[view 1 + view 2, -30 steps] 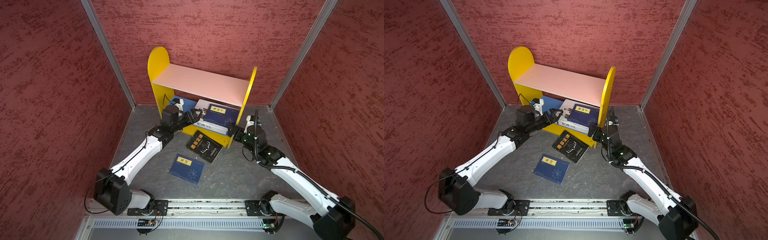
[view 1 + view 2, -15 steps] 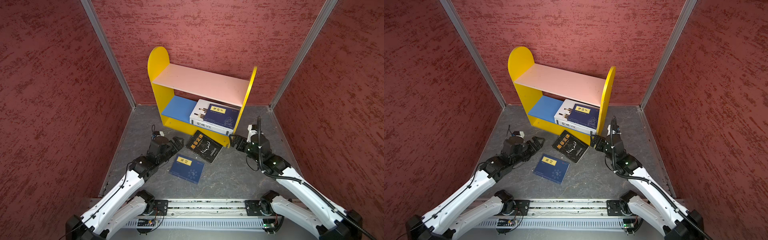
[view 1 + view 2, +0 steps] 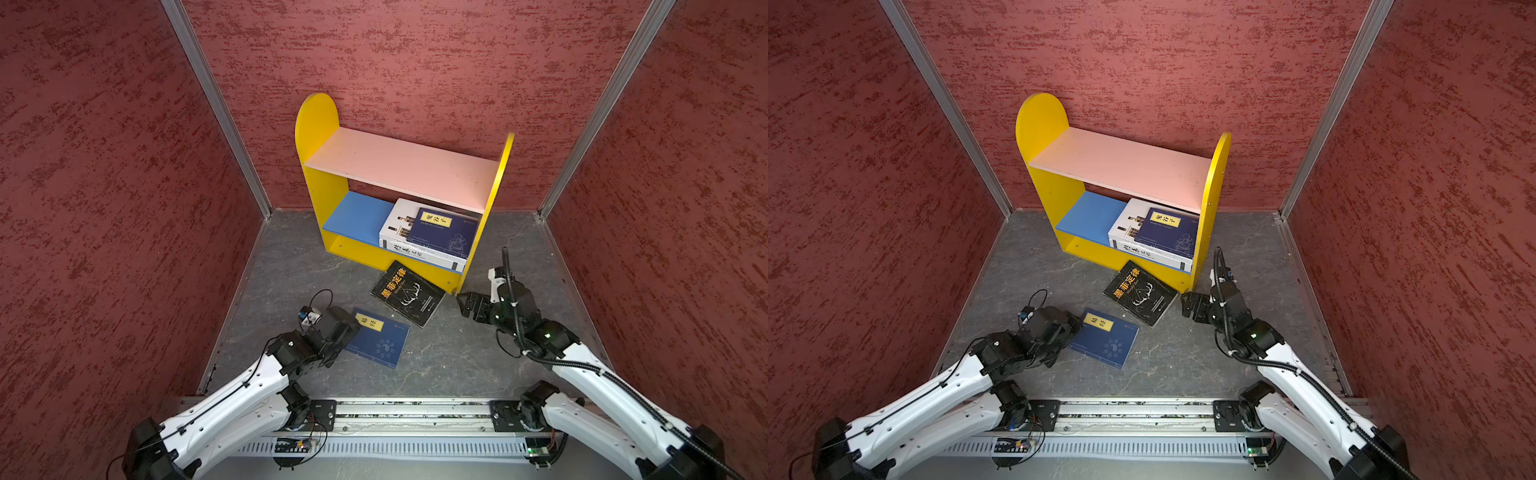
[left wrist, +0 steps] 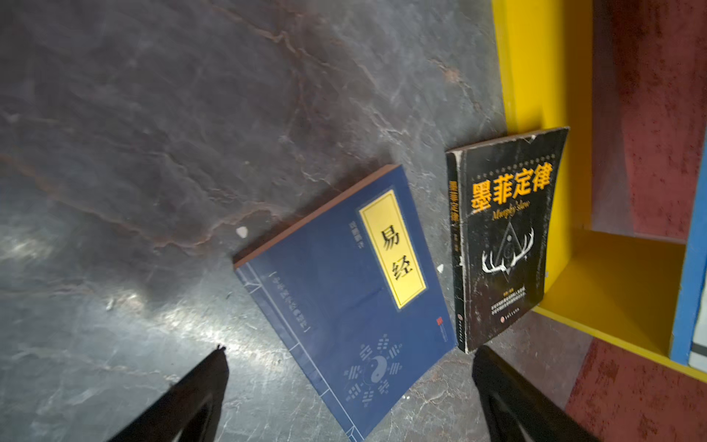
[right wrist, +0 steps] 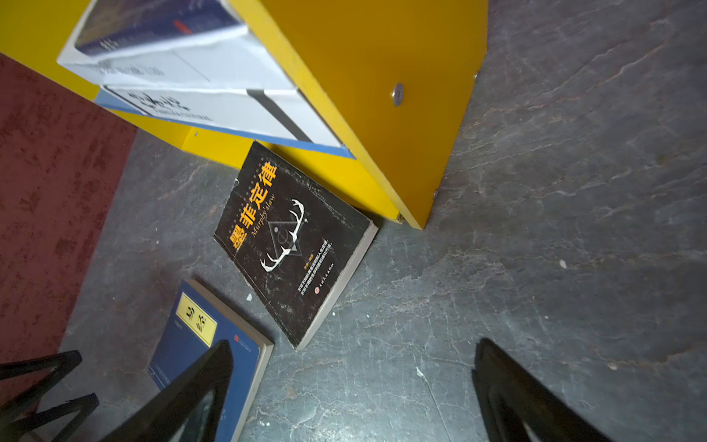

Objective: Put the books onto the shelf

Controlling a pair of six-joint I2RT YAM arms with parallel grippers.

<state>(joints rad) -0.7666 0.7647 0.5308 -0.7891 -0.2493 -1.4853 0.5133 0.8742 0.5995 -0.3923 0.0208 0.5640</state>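
Note:
My right gripper should steady the nearer navy book (image 3: 380, 341) at its far edge (image 3: 385, 318) before my left gripper lifts it, because the book lies flat and loose under my left gripper.
The shelf (image 3: 399, 166) (image 3: 1121, 162) stands at the back, its pink upper board bare. On its blue lower board, at the right, lie two white books (image 3: 415, 251) (image 5: 214, 76) with a navy book (image 3: 442, 230) (image 3: 1167, 230) on top. A black book (image 3: 407, 293) (image 3: 1140, 293) (image 4: 505, 237) (image 5: 290, 241) lies on the floor against the shelf's foot. Nearer lies another navy book (image 3: 380, 343) (image 3: 1106, 343) (image 4: 344, 291) (image 5: 191, 325). My left gripper (image 3: 345, 341) (image 3: 1068, 338) (image 4: 351, 350) hangs open over that book's left edge. To the right of the black book, my right gripper (image 3: 467, 305) (image 3: 1190, 305) (image 5: 355, 343) is open and empty.
Red textured walls close in on three sides, with metal posts (image 3: 216, 108) in the corners. The floor (image 3: 457, 365) is dark grey stone-look. A metal rail (image 3: 411, 409) carrying both arm bases runs along the front. The shelf's yellow right side panel (image 5: 382, 76) stands close to my right gripper.
My left arm has pulled back from the shelf's lower board and come down to the navy book on the floor. My right gripper has drawn back a little from the shelf's right foot.

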